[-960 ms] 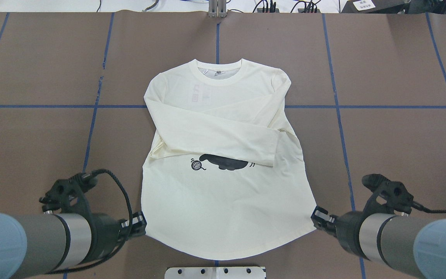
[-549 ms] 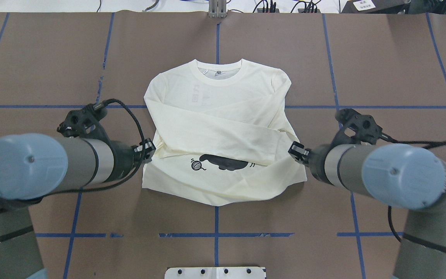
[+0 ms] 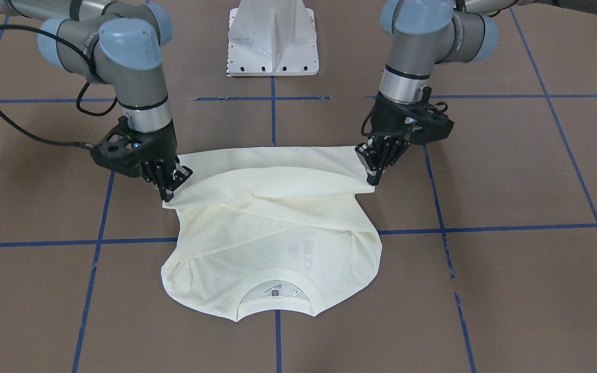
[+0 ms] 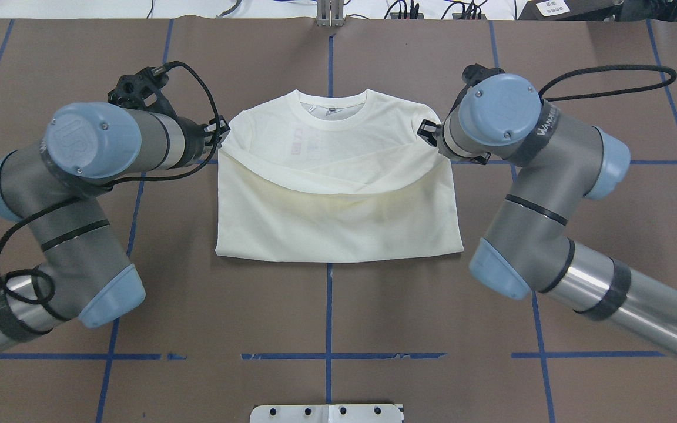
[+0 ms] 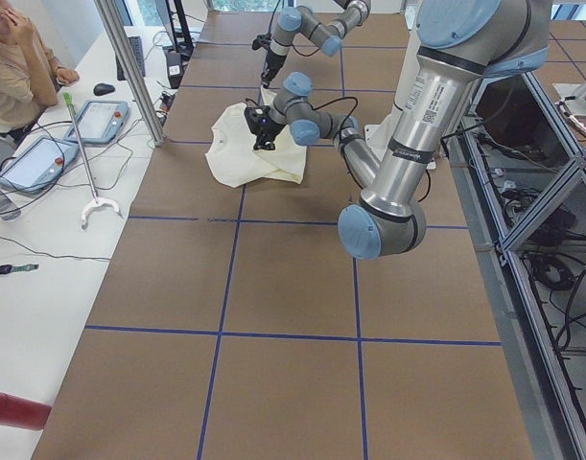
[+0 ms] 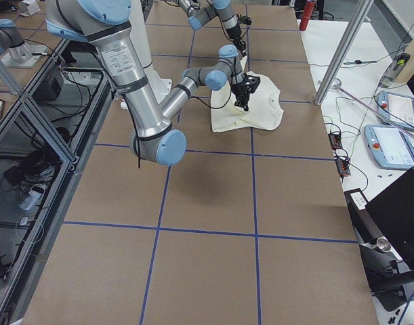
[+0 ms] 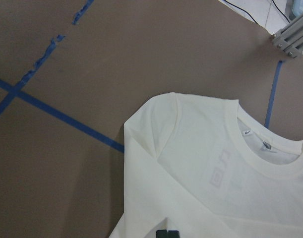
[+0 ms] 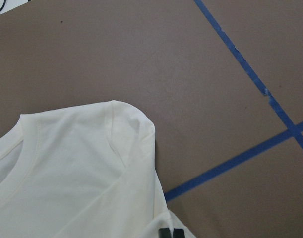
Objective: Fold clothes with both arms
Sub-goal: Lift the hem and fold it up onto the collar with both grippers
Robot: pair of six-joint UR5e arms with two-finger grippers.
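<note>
Both hem corners (image 3: 363,187) are in line with the flat shoulders, so the robot's left gripper should go on carrying its corner toward the neck and let go of it over the near sleeve (image 3: 366,264).
The cream long-sleeved shirt (image 4: 338,223) lies on the brown table, its lower half doubled over toward the ribbed neck (image 4: 332,114). Its print is hidden under the fold. My left gripper (image 4: 219,132) is shut on one hem corner beside the shirt's shoulder. My right gripper (image 4: 429,132) is shut on the other corner, at the opposite shoulder. From the front, the left gripper (image 3: 372,178) and right gripper (image 3: 169,192) hold the hem well above the table, and the cloth hangs between them. Each wrist view shows a shoulder of the shirt (image 7: 201,163) (image 8: 82,163) below.
Blue tape lines (image 4: 328,317) grid the brown table. The white pedestal base (image 3: 272,39) stands at the robot's edge. A side bench with tablets (image 5: 38,158) and a seated person (image 5: 19,57) runs along the far side, past a metal post (image 5: 129,67).
Both grippers have carried the hem away from the robot's edge of the table up to the shoulders. The lower half now covers the crossed sleeves and the print.
</note>
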